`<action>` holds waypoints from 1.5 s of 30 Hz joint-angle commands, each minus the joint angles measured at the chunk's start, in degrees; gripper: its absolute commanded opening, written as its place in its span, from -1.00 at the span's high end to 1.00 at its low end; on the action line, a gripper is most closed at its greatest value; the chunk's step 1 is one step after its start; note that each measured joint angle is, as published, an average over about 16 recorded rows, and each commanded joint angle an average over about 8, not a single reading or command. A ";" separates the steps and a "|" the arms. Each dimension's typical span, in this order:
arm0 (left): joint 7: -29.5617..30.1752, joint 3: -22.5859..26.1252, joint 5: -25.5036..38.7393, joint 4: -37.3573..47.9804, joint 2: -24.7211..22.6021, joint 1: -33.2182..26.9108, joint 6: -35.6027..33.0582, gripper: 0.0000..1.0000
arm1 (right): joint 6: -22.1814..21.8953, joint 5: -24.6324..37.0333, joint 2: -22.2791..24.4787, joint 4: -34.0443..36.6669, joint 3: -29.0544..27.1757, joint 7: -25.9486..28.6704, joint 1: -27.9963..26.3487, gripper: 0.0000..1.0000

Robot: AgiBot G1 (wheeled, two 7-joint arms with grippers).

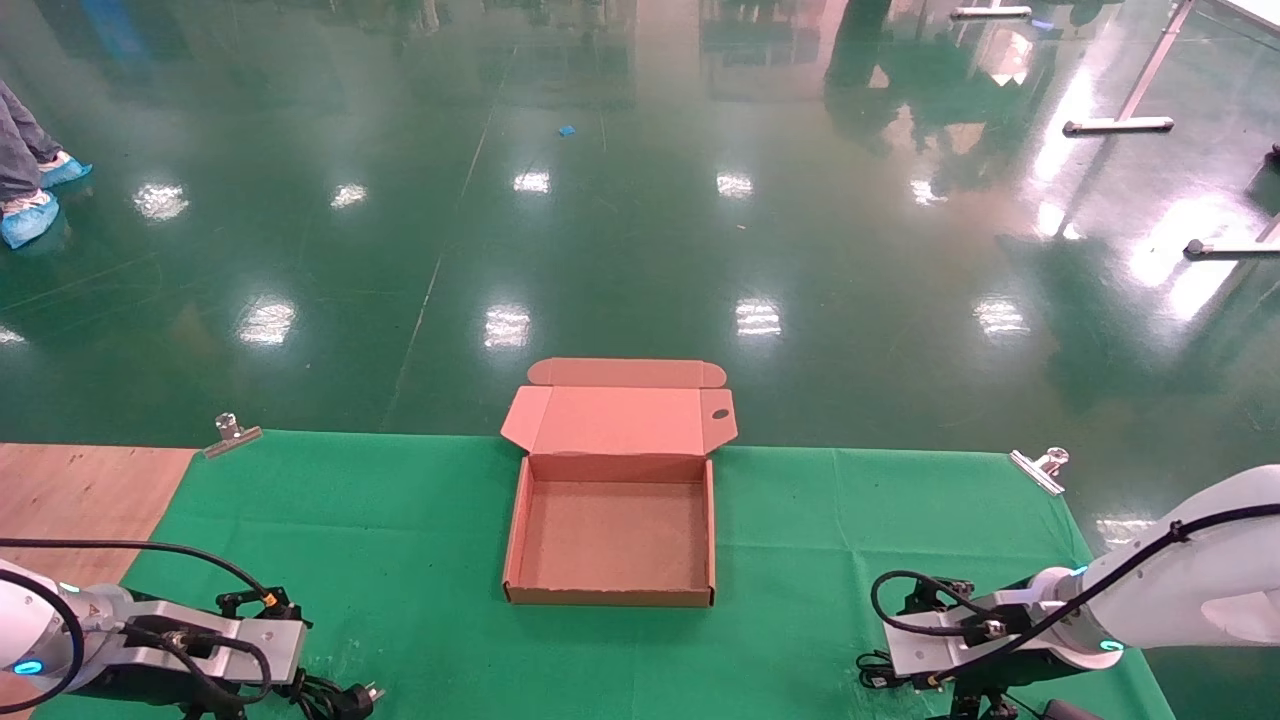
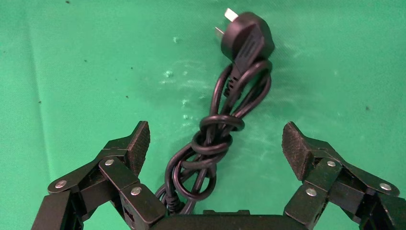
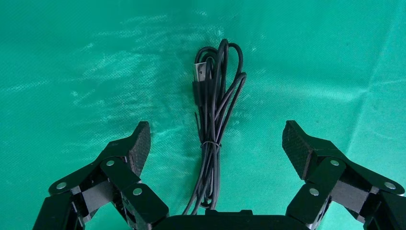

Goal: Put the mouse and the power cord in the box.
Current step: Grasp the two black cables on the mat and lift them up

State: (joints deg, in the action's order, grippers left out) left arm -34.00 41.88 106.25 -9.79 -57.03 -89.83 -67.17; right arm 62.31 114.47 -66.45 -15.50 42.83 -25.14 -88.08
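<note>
The power cord is wound around its own middle (image 2: pixel 218 132), so the bundle will hold together and take the plug (image 2: pixel 247 40) with it when the robot lifts it.
The brown cardboard box (image 1: pixel 610 590) sits open on the green cloth at mid-table, its lid folded back and nothing inside. The power cord (image 2: pixel 216 136) lies knotted in a bundle on the cloth, with its plug (image 2: pixel 249 36) at the far end. My left gripper (image 2: pixel 215 141) hangs open over it, one finger on each side, touching nothing. In the head view the plug (image 1: pixel 352 697) shows at the bottom left. My right gripper (image 3: pixel 215 141) is open astride the mouse's tied thin cable (image 3: pixel 213 129). The mouse body is hidden in the right wrist view. A black shape (image 1: pixel 1068 711) at the bottom edge may be the mouse.
Metal clips (image 1: pixel 232 434) (image 1: pixel 1040 468) pin the cloth's far corners. Bare wooden tabletop (image 1: pixel 80 490) shows at the left. Beyond the table is shiny green floor, with a person's blue-covered feet (image 1: pixel 30 215) at the far left.
</note>
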 commanded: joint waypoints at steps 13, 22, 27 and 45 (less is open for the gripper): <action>-4.75 -1.83 -2.75 6.02 -0.10 -1.07 0.47 -1.00 | -2.61 -0.77 -1.66 7.45 -0.54 -4.99 -1.89 -1.00; -5.49 -1.63 -2.40 7.73 -0.47 -1.78 2.39 0.21 | -3.29 -1.02 -2.50 10.19 -0.71 -6.64 -2.51 0.59; -5.97 -1.54 -2.25 8.28 -0.72 -1.82 3.02 1.00 | -3.43 -1.25 -2.77 11.21 -0.87 -7.52 -2.75 1.00; -6.87 -1.97 -2.85 9.37 -0.59 -1.86 3.17 1.00 | -3.53 -2.15 -3.56 13.42 -1.48 -9.69 -3.39 1.00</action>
State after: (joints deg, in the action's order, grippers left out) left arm -40.86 39.89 103.37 -0.43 -57.62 -91.67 -63.97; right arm 58.82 112.33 -69.96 -2.10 41.35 -34.82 -91.47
